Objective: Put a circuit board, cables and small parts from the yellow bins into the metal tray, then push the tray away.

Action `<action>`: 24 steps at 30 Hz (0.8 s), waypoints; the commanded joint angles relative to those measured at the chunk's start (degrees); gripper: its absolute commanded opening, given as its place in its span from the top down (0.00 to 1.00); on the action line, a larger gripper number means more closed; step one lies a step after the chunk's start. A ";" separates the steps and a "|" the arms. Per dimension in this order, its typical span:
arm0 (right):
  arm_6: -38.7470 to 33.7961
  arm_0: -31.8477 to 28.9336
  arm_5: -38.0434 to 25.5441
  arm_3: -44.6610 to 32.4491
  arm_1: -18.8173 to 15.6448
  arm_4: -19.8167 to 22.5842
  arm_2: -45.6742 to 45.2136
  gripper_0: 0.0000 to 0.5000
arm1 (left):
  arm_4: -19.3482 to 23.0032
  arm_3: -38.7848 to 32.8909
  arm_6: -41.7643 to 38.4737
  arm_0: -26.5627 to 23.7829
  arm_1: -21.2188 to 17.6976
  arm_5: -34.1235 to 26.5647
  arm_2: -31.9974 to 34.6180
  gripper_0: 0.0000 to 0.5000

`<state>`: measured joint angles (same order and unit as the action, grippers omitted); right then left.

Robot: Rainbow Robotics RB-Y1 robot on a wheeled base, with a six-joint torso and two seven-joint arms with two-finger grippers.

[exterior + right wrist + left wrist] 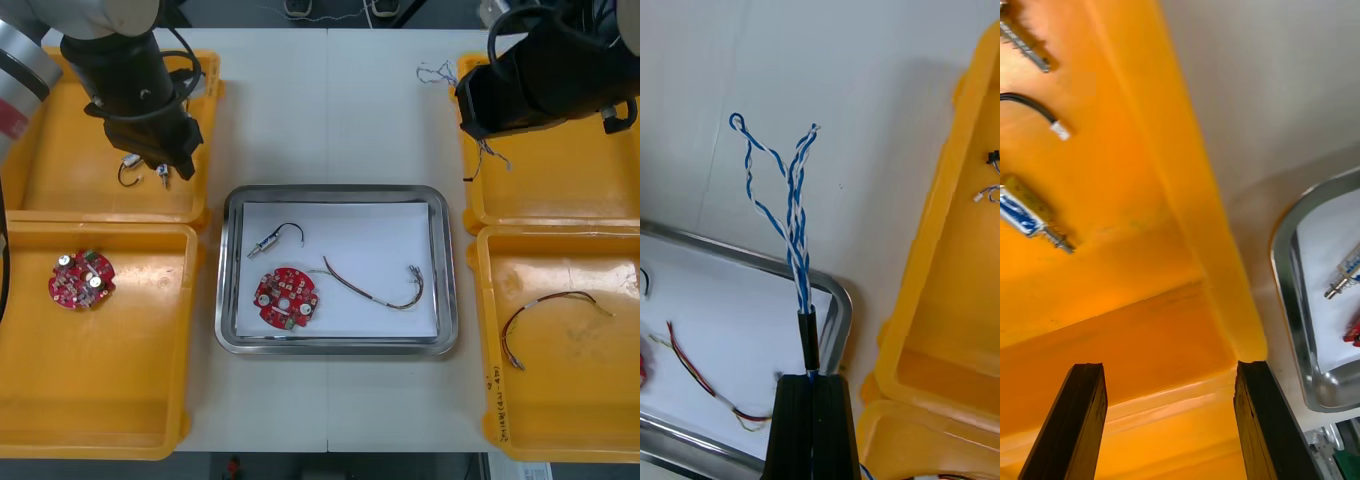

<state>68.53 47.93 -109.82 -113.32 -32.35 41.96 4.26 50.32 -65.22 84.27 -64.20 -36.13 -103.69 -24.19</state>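
Note:
The black cable [122,179] is hooking out from the small metal part [132,160], so I expect it will come along, still curled, when I carry the part.
My right gripper [814,409] is shut on a twisted blue and white cable [794,214], held above the table beside the tray's far right corner. In the front view the cable's ends [436,72] stick out from under the right arm by the far right bin [560,180]. The metal tray [338,345], white inside, holds a round red circuit board [285,297], a red and yellow cable [370,288] and a small metal part [268,243] with a black lead. My left gripper [166,162] hangs open over the far left bin [60,170], above a small metal part [1030,216] and a black cable [1034,107].
The near left bin [100,400] holds another red circuit board [82,279]. A dark cable [548,312] lies in the near right bin [560,400]. Bare table lies beyond the tray's far edge, between the far bins.

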 commanded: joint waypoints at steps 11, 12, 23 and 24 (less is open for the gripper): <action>26.39 -1.88 -0.18 -5.51 -3.42 0.75 12.44 1.00 | -6.02 10.11 20.15 -5.67 -2.80 5.61 2.48 0.00; 27.53 -1.79 -0.18 -5.51 -3.33 0.58 13.06 1.00 | -6.20 10.47 20.94 -5.58 -2.80 6.13 2.48 0.00; 41.33 -1.88 5.23 -2.34 -0.78 -5.05 20.00 1.00 | -7.34 16.53 29.38 -5.76 -2.71 12.73 2.48 0.00; 43.09 -1.88 6.54 -1.20 -0.34 -5.22 20.26 1.00 | -7.87 16.97 30.69 -5.76 -2.71 13.43 2.48 0.00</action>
<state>109.35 46.27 -105.49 -115.94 -33.97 37.67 23.48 43.70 -49.22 104.89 -66.32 -36.51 -92.02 -23.13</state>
